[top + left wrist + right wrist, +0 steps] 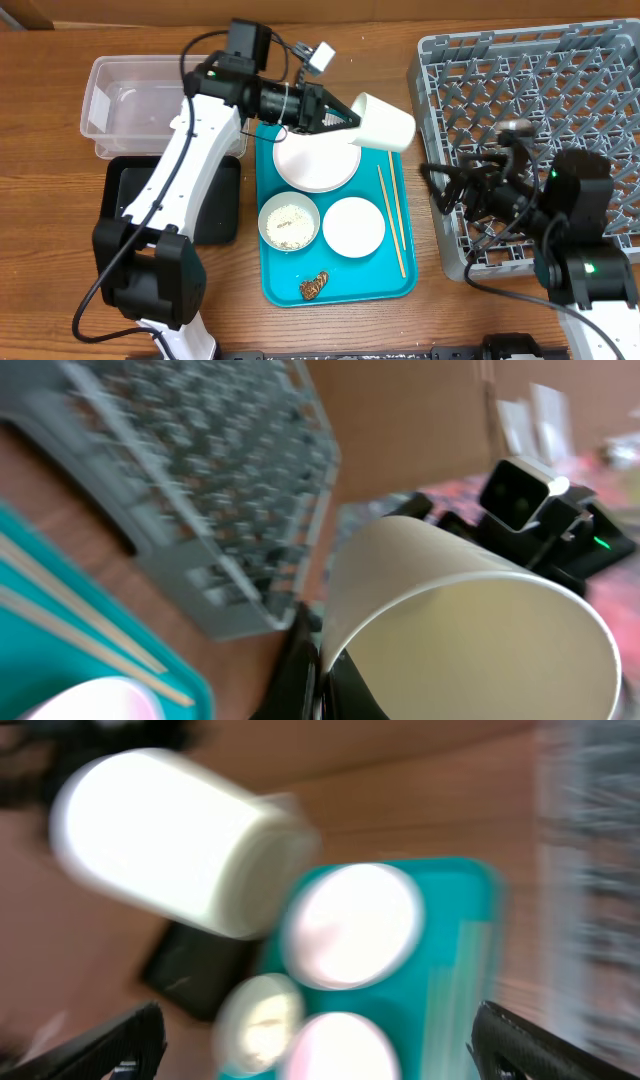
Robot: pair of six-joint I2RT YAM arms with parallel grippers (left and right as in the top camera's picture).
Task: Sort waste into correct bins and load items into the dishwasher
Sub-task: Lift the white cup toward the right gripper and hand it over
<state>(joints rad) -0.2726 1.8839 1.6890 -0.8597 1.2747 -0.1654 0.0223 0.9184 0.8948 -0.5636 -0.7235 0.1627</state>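
Observation:
The white cup (362, 120) is held by its rim in my left gripper, short of the dish rack, so my right gripper should grab the cup's loose end (405, 130) and load the cup.
My left gripper (350, 118) is shut on the rim of a white cup (385, 122) and holds it on its side above the teal tray's far right corner. The cup also shows in the left wrist view (470, 630) and the right wrist view (170, 855). On the tray lie a flat white plate (315, 160), a bowl with rice grains (289, 221), a small pale bowl (353, 226), chopsticks (390, 220) and a brown food lump (314, 287). My right gripper (450, 190) is open and empty at the left edge of the grey dish rack (560, 80). The napkin partly shows in the clear tub, beside my left arm, and the foil wrapper is out of view.
The teal tray (350, 275) sits mid-table. The clear tub (140, 105) stands at the back left, and the black tray (215, 200) lies in front of it under my left arm. The rack fills the right side.

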